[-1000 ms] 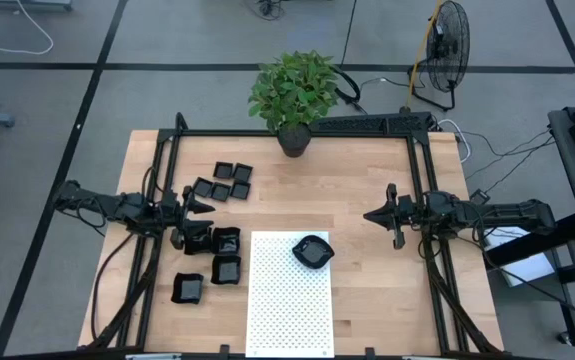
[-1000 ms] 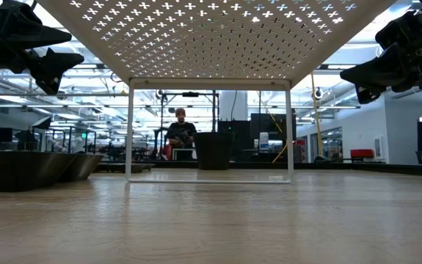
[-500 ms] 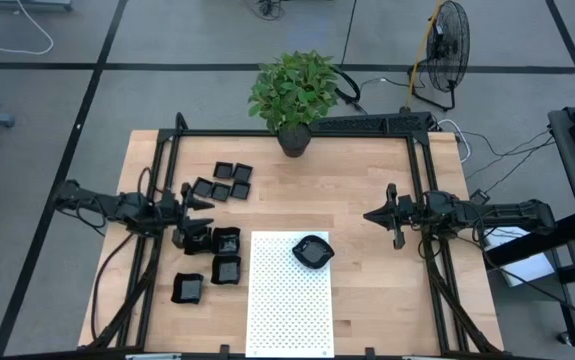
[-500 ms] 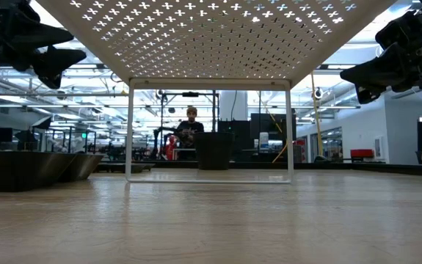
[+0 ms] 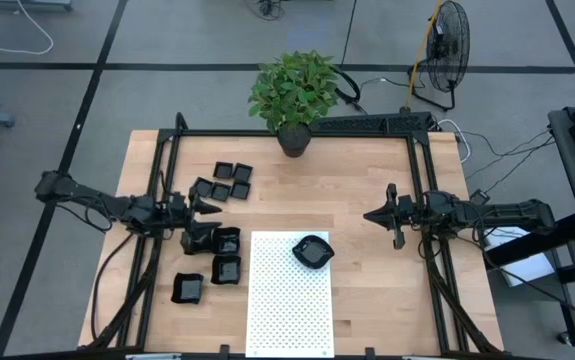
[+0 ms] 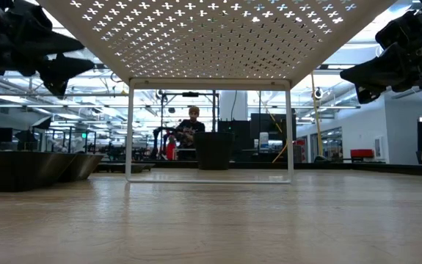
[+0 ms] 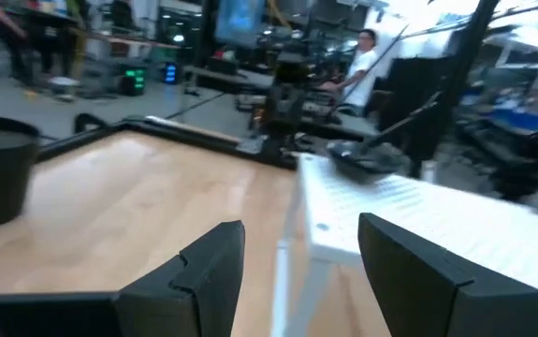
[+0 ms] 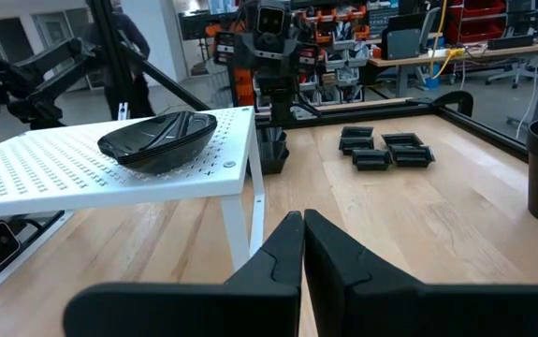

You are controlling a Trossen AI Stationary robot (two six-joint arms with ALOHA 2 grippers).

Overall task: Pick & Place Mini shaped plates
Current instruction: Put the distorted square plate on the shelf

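Observation:
The nearest black plate point(image 5: 198, 241) is below the left gripper's open fingers and clear wood is beside the plate's rim, so the left gripper should continue to go down and close on that rim point(image 5: 203, 226).
Several small glossy black plates rest flat on the wooden table: a cluster point(image 5: 225, 180) point(image 8: 385, 150) toward the far left, two point(image 5: 226, 255) beside the white dotted platform, one point(image 5: 188, 288) near the front. A rounded plate point(image 5: 312, 252) point(image 8: 161, 136) point(image 7: 367, 161) sits on top of the white platform point(image 5: 287, 300). My left gripper point(image 5: 210, 209) point(image 7: 301, 271) point(image 6: 67, 70) hovers open above the table left of the platform, pointing toward it and holding nothing. My right gripper point(image 5: 370, 215) point(image 8: 302, 245) point(image 6: 350, 73) waits shut and empty, raised right of the platform.
The white platform stands on thin legs point(image 6: 130, 132) above the table. A potted plant point(image 5: 292, 100) sits at the far edge, middle. A black frame point(image 5: 297, 132) borders the table. Bare wood point(image 5: 367, 170) lies between the platform and the right arm. A person point(image 6: 191, 128) shows in the room behind.
My left gripper has moved a little toward the table's right, closer to the white platform, staying open and raised. The right arm and the plates have kept still.

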